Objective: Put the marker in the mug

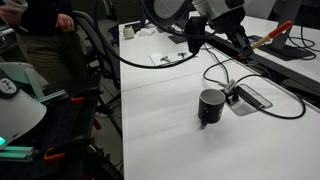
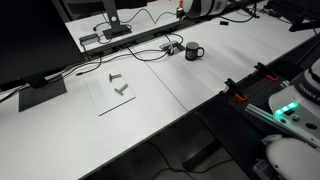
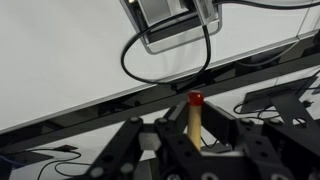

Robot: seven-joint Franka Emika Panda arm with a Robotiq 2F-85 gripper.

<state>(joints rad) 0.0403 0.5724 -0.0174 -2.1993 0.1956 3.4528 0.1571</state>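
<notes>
Next, I bring my gripper back over the mug's opening [image 1: 212, 97] before I lower the marker in, because the marker [image 1: 272, 35] is hanging beyond the mug, past the grey cable box.
In the wrist view my gripper [image 3: 196, 119] is shut on the marker [image 3: 194, 122], a tan stick with a red tip that points up between the black fingers [image 3: 221, 122]. The glossy black mug [image 1: 210, 106] stands on the white table with its handle to the side; it also shows small at the far end of the table [image 2: 193, 52]. The gripper [image 1: 193, 41] hangs high above the table, behind the mug and well apart from it. The mug is out of the wrist view. In exterior view 1 the marker is plain to see.
A flat grey cable box [image 1: 251, 97] lies right beside the mug, also at the top of the wrist view [image 3: 168, 24]. Black cables [image 1: 262, 108] loop around it. A sheet with small metal parts [image 2: 117, 86] and a monitor foot [image 2: 40, 90] lie farther along.
</notes>
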